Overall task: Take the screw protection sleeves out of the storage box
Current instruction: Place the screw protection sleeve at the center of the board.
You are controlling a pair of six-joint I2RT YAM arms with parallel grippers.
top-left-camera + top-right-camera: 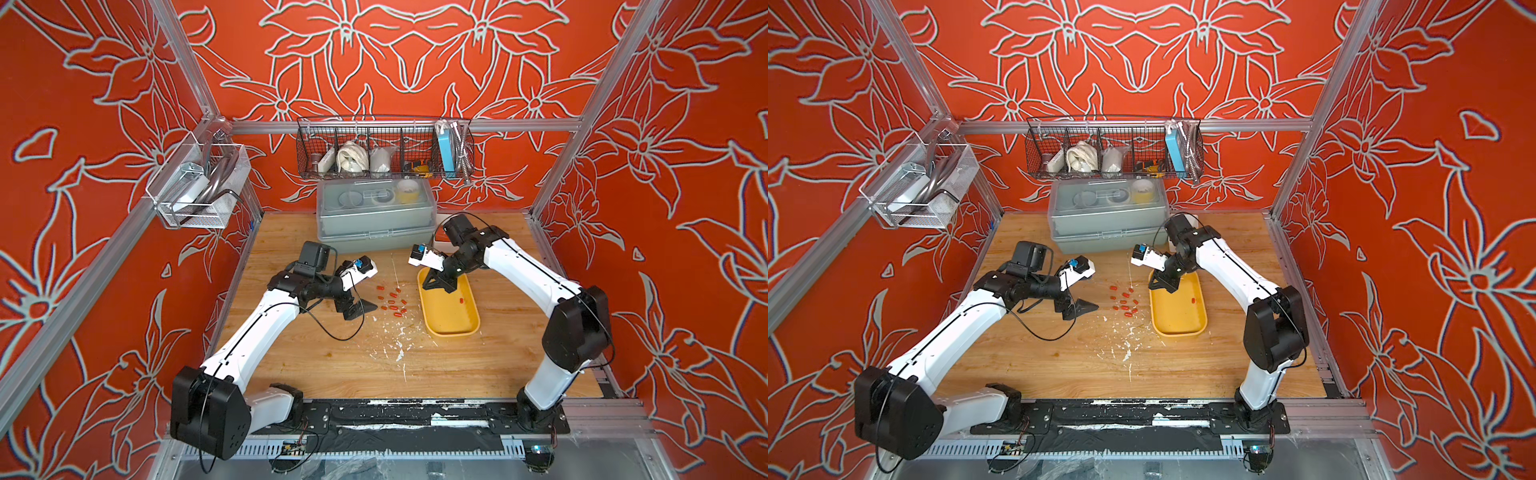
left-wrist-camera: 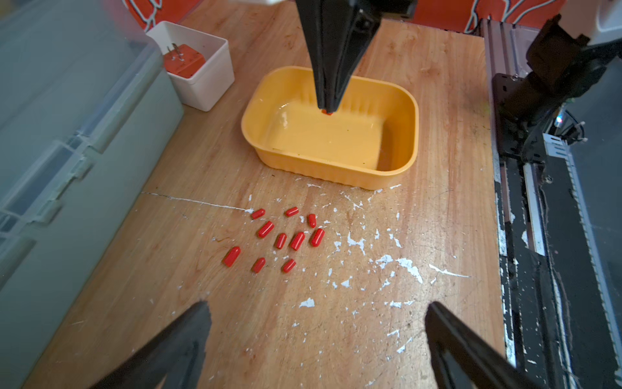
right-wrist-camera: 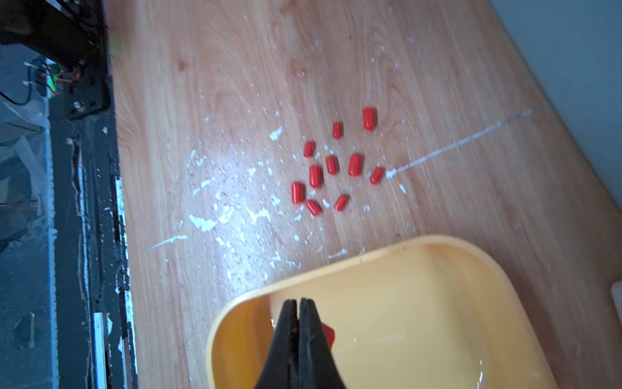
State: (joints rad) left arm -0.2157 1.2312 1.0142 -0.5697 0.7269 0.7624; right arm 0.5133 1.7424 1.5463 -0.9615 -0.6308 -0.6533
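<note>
The way from the storage box to the loose sleeves is open, so I should keep my right gripper going there with its fingers shut and let go beside the loose sleeves.
Several red screw protection sleeves (image 1: 393,308) (image 1: 1124,308) (image 2: 280,240) (image 3: 331,165) lie loose on the wooden table, left of the yellow storage box (image 1: 453,332) (image 1: 1179,332) (image 2: 330,171) (image 3: 303,279). One more sleeve (image 1: 461,300) (image 1: 1192,300) (image 3: 329,331) lies on the box floor. My right gripper (image 1: 436,287) (image 1: 1163,286) (image 2: 328,107) (image 3: 299,300) moves above the box, shut, with another sleeve held in its fingertips and partly hidden by one finger in the right wrist view. My left gripper (image 1: 361,307) (image 1: 1079,307) (image 2: 317,304) hangs open over bare table, left of the loose sleeves.
A grey lidded box (image 1: 374,220) stands at the back. A small white bin (image 2: 202,77) with an orange block sits beside it, just behind the storage box. A wire basket (image 1: 384,149) hangs on the back rail. White flecks mark the wood.
</note>
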